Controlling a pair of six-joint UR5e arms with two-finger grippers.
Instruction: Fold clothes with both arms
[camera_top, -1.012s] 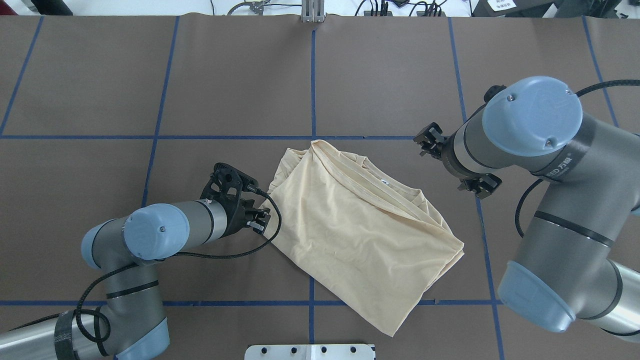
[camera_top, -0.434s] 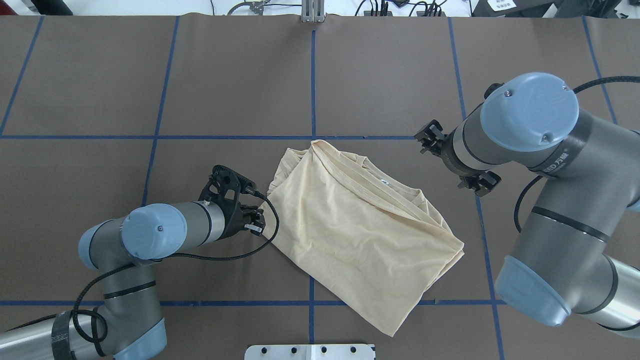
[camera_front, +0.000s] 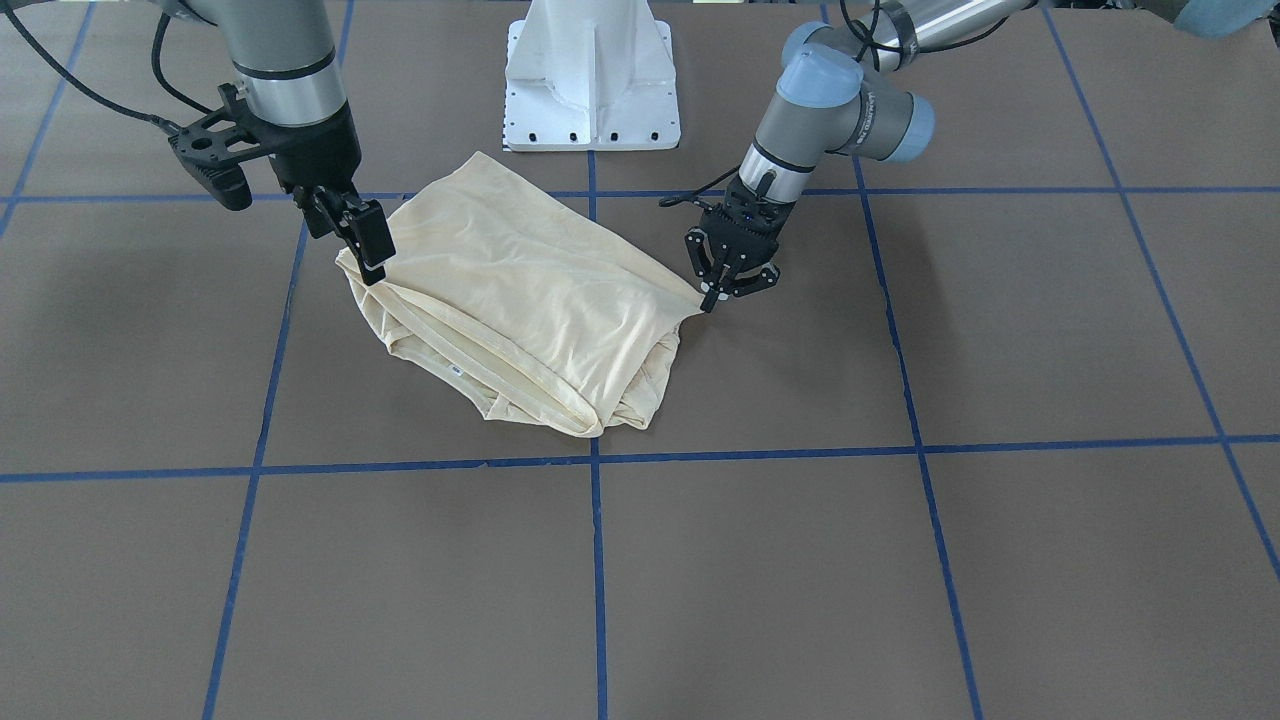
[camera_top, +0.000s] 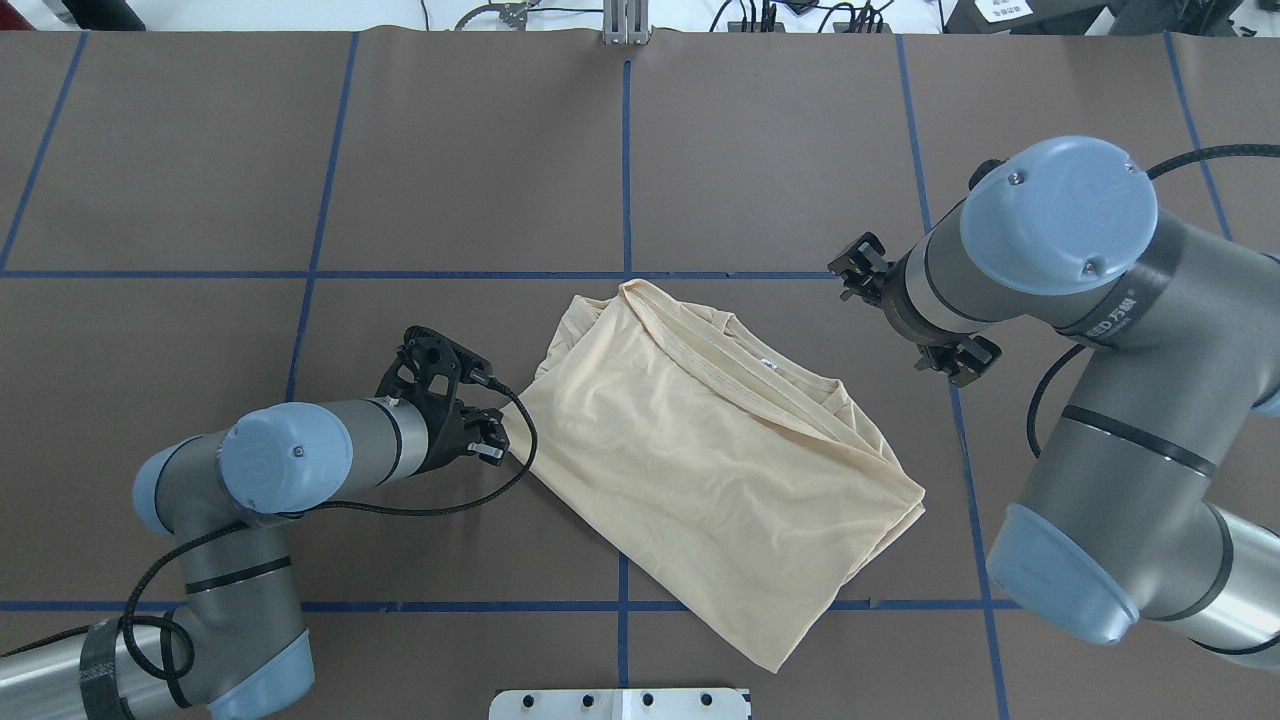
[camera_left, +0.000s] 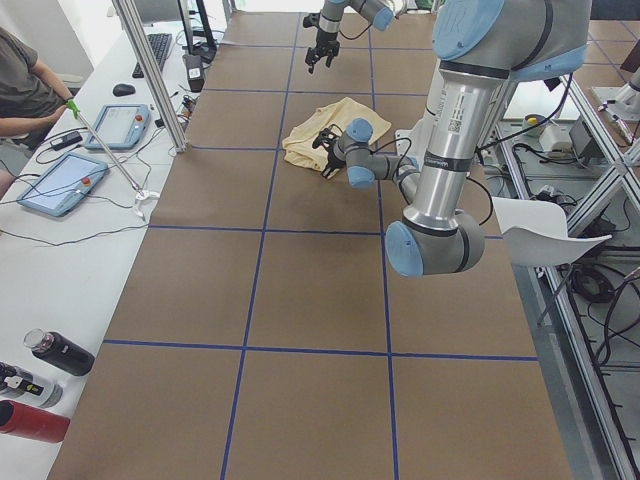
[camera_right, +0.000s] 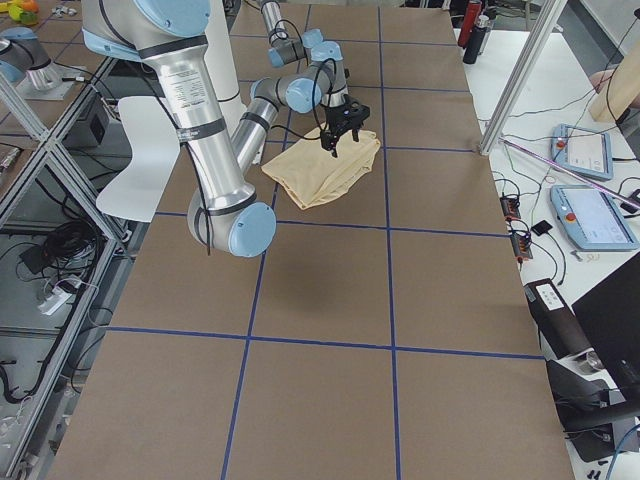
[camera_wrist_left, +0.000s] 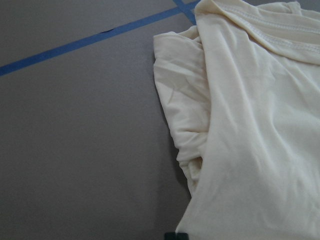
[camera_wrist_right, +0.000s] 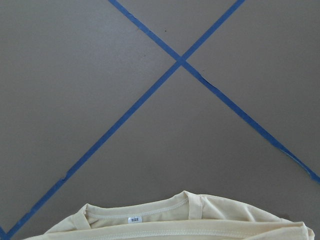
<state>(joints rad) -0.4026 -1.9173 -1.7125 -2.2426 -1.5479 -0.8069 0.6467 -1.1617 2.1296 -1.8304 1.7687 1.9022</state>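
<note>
My gripper will bring the collar (camera_front: 450, 374) along in one flat stack when it pulls, because the layered edges run together at the shirt's near corner (camera_front: 349, 260).
The pale cream-yellow shirt (camera_top: 700, 450) lies folded in a slanted rectangle at the table's middle, collar and white neck label (camera_top: 768, 363) on its far right side. My left gripper (camera_top: 492, 440) sits low at the shirt's left corner, shut on the fabric, which is drawn out to a point towards it. In the front-facing view the same left gripper (camera_front: 722, 285) touches that corner of the shirt (camera_front: 520, 290). My right gripper (camera_front: 360, 250) hangs open well above the shirt's collar-side edge. The right wrist view shows only the collar (camera_wrist_right: 175, 222) and bare table. No print shows.
The white pedestal base (camera_front: 590, 80) stands just behind the shirt. Blue tape lines (camera_top: 626, 180) grid the brown table cover. A person (camera_left: 20, 90) sits at a side desk with tablets (camera_left: 60, 180) beyond the table's far edge. Bottles (camera_left: 45, 375) lie near that desk's end.
My left gripper has drawn back to the left, pulling the shirt's left corner out with it. The right arm has shifted slightly away from the shirt.
</note>
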